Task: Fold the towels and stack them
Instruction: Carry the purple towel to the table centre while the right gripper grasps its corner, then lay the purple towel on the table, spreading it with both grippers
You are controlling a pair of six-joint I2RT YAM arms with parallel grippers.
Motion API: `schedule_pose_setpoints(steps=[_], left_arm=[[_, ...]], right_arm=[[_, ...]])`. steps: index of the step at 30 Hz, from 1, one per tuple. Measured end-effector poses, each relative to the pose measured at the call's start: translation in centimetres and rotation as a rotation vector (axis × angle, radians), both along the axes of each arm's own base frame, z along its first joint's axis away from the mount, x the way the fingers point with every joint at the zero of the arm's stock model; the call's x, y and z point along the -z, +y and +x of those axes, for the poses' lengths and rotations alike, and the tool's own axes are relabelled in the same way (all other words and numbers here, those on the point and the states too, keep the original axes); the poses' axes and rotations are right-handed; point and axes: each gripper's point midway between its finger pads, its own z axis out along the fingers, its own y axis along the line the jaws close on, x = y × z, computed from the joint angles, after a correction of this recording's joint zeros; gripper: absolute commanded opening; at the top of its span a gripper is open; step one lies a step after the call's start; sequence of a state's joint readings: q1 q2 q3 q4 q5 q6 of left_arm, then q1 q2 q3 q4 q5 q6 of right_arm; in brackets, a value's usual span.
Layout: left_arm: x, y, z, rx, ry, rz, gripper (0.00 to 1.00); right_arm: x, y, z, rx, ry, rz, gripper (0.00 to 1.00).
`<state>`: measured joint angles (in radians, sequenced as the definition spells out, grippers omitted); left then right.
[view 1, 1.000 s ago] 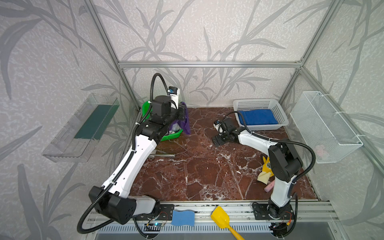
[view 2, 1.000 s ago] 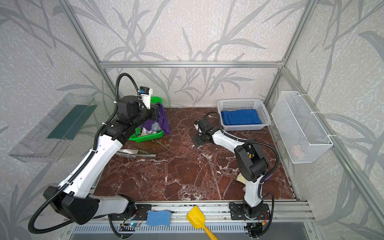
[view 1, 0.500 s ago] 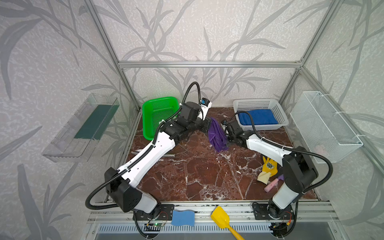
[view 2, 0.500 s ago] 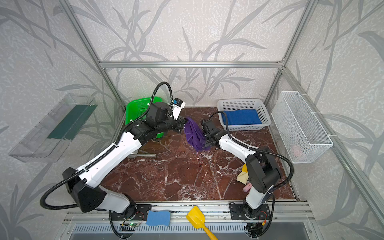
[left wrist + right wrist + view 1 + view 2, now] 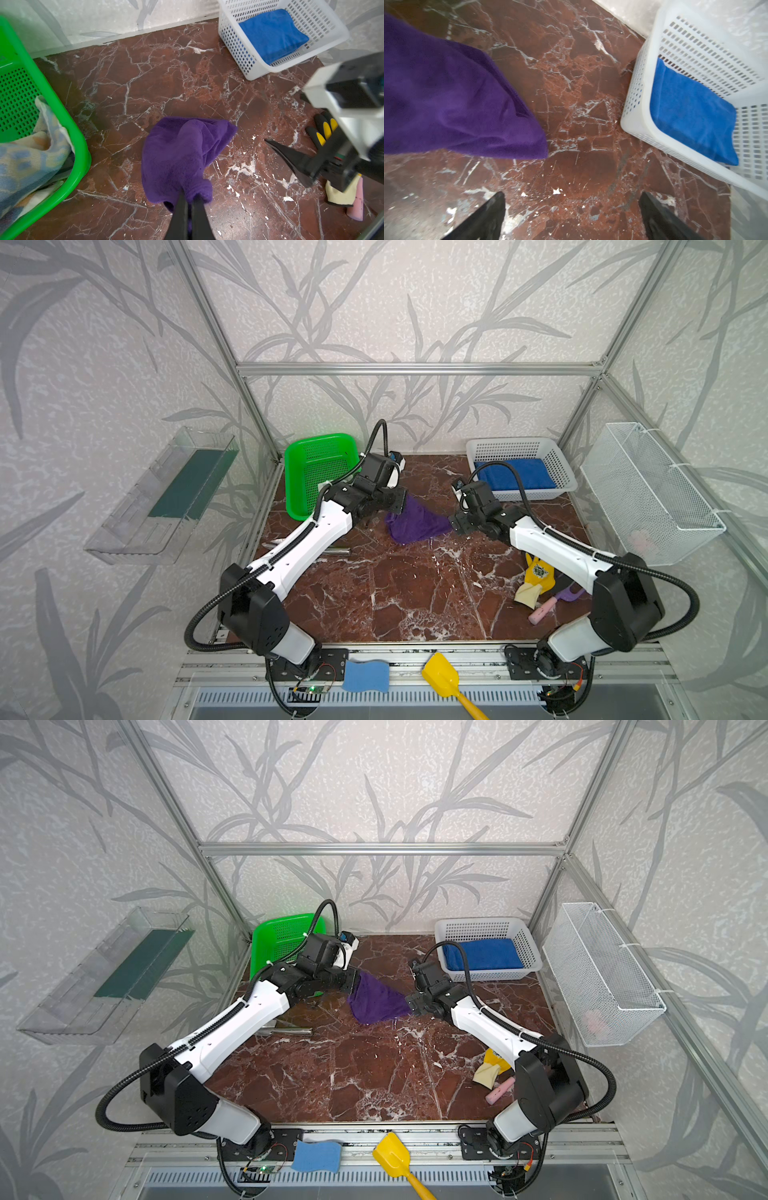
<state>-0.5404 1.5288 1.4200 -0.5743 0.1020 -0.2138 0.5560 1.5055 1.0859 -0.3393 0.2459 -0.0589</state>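
Next, my right gripper moves in over the towel (image 5: 416, 526) and grabs the towel's edge, because the dark purple towel's free corner (image 5: 444, 525) is outside my right gripper's open fingers.
A dark purple towel (image 5: 415, 522) (image 5: 376, 1000) hangs crumpled with its lower part on the marble table, back middle. My left gripper (image 5: 190, 202) (image 5: 397, 508) is shut on one corner of it. Just right of the towel, my right gripper (image 5: 572, 197) (image 5: 453, 524) stands open and low over the table, nothing between its fingers; the towel's near corner (image 5: 529, 141) lies apart from them. A folded blue towel (image 5: 515, 475) (image 5: 691, 112) lies in the white basket (image 5: 511, 442). In the left wrist view a cream printed towel (image 5: 25, 158) sits in the green basket (image 5: 79, 145).
The green basket (image 5: 320, 472) stands flat in the back left corner. Metal tongs (image 5: 328, 549) lie at left. A yellow glove (image 5: 536, 576) and a pink piece (image 5: 542, 612) lie under my right arm. A wire basket (image 5: 648, 489) hangs on the right wall.
My left arm swung right from the green basket, carrying the purple towel out and lowering it onto the table. My right gripper came up beside the towel, staying open.
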Motion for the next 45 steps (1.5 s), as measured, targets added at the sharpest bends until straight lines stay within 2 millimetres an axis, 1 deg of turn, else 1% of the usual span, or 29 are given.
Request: schedule_pose_setpoints(steps=[3, 6, 10, 13, 15, 17, 20, 23, 25, 31, 34, 35, 39, 43, 44, 45], left_arm=[[0.4, 0.0, 0.1, -0.003, 0.011, -0.002, 0.0], [0.6, -0.2, 0.1, 0.001, 0.018, -0.003, 0.0], [0.7, -0.6, 0.1, 0.017, 0.024, -0.018, 0.0], [0.8, -1.2, 0.0, 0.037, 0.032, -0.036, 0.0], [0.9, -1.6, 0.0, 0.055, 0.039, -0.051, 0.0], [1.0, -2.0, -0.2, 0.069, 0.047, -0.06, 0.0], [1.1, -2.3, -0.4, 0.085, 0.057, -0.072, 0.0], [0.9, -2.8, -0.7, 0.104, 0.06, -0.085, 0.0], [0.9, -3.0, -0.7, 0.109, 0.058, -0.088, 0.0], [1.1, -3.1, -0.5, 0.092, 0.07, -0.101, 0.0], [2.1, -3.9, 0.1, 0.097, 0.098, -0.111, 0.0], [2.5, -4.2, 0.3, 0.101, 0.108, -0.113, 0.0], [5.3, -6.0, 1.1, 0.135, 0.179, -0.112, 0.0], [8.6, -8.6, 1.6, 0.184, 0.256, -0.097, 0.0], [9.4, -9.1, 1.6, 0.194, 0.273, -0.092, 0.02], [10.2, -9.6, 1.6, 0.205, 0.292, -0.086, 0.06]], right_arm=[[-0.7, 2.3, -1.8, -0.111, 0.033, 0.128, 0.89], [-1.4, 4.6, -3.1, -0.198, 0.058, 0.236, 0.86], [-2.2, 8.2, -4.7, -0.288, 0.081, 0.359, 0.87], [-2.6, 10.2, -5.5, -0.315, 0.086, 0.439, 0.87], [-2.9, 11.2, -5.5, -0.314, 0.088, 0.494, 0.87], [-3.2, 12.1, -5.1, -0.308, 0.081, 0.54, 0.88], [-2.6, 13.0, -4.4, -0.284, 0.085, 0.567, 0.88], [-1.8, 14.0, -3.2, -0.252, 0.091, 0.564, 0.87], [-1.7, 14.3, -2.7, -0.237, 0.081, 0.56, 0.87], [-1.7, 14.5, -2.5, -0.217, 0.033, 0.518, 0.87], [-1.9, 13.6, -2.7, -0.202, -0.005, 0.473, 0.87], [-1.9, 12.9, -2.9, -0.192, -0.02, 0.453, 0.87], [-2.5, 9.5, -3.6, -0.139, -0.091, 0.346, 0.88], [-4.1, 6.1, -3.8, -0.087, -0.186, 0.246, 0.89], [-4.4, 5.4, -3.8, -0.078, -0.205, 0.227, 0.89], [-4.7, 4.7, -3.9, -0.073, -0.224, 0.205, 0.91]])
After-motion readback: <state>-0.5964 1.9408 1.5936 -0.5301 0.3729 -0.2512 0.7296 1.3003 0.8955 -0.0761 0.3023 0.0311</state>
